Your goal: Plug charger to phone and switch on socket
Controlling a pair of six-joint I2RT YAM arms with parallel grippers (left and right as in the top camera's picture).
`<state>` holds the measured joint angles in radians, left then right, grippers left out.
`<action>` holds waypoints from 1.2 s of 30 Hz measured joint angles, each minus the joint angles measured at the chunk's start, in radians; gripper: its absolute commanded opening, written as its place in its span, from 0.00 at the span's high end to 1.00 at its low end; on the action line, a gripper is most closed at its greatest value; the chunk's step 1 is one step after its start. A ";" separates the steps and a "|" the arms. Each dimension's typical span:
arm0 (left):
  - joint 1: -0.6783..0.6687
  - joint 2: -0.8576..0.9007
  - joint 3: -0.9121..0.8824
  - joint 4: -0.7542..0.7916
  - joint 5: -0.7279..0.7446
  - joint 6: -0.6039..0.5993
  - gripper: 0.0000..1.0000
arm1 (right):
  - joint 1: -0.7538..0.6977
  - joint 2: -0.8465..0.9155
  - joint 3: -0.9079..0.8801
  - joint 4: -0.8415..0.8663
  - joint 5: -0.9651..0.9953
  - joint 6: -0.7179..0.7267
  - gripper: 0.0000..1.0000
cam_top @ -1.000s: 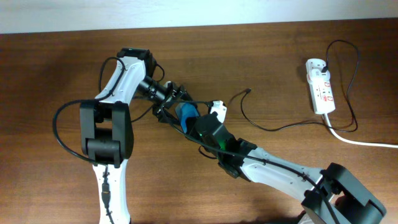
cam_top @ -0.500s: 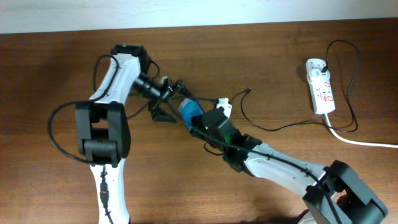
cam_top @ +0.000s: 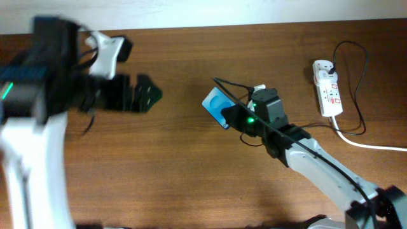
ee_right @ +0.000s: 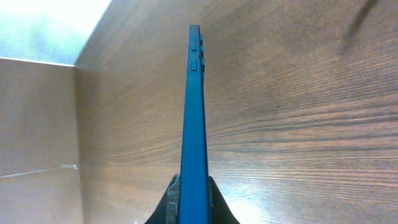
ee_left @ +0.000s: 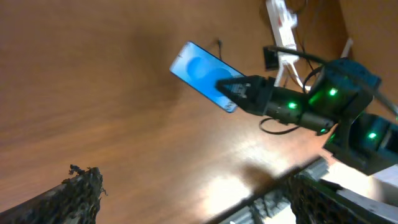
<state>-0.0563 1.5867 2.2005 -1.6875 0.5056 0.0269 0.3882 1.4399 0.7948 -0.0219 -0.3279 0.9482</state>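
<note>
My right gripper covers the phone's lower edge (cam_top: 226, 124), where the charger must plug in, so my left gripper should take the phone by its free side (cam_top: 212, 110) first.
The phone (cam_top: 217, 104), with a blue screen, is held off the table by its lower edge in my right gripper (cam_top: 233, 117), which is shut on it. The right wrist view shows it edge-on (ee_right: 194, 106) between the jaws (ee_right: 193, 198). It also shows in the left wrist view (ee_left: 200, 67). My left gripper (cam_top: 147, 95) is open and empty, far to the left of the phone. The white socket (cam_top: 327, 89) lies at the far right. The charger's thin black cable (cam_top: 357, 121) loops from the socket's adapter, and its free end (cam_top: 216, 81) lies just behind the phone.
A thick white cord (cam_top: 375, 145) runs from the socket off the right edge. The table's far edge meets a pale wall at the top. The socket also shows at the top of the left wrist view (ee_left: 283, 14).
My left arm has let go near the phone and swung away to the left, blurred by motion. My right gripper has carried the phone to the right.
</note>
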 measured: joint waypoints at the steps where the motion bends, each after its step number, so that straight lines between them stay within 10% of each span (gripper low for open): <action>1: -0.001 -0.094 -0.021 0.006 -0.061 -0.025 0.01 | -0.006 -0.027 0.000 -0.013 -0.007 -0.012 0.96; 8: -0.001 -0.654 -0.818 0.508 -0.281 -0.320 0.01 | -0.010 -0.261 0.000 -0.201 -0.018 -0.087 0.96; 14: -0.001 -0.681 -1.409 0.908 -0.127 -0.796 0.01 | -0.010 -0.270 0.001 -0.327 0.010 -0.087 0.96; 24: -0.001 -0.232 -1.513 1.386 0.381 -1.320 0.05 | -0.010 -0.201 0.001 -0.291 -0.036 0.414 0.96; 36: -0.075 -0.182 -1.514 1.712 0.428 -1.611 0.28 | 0.152 -0.091 0.001 0.006 -0.212 0.675 0.96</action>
<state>-0.1314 1.4048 0.6861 0.0242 0.9340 -1.5837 0.5404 1.3487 0.7959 -0.0158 -0.5400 1.6234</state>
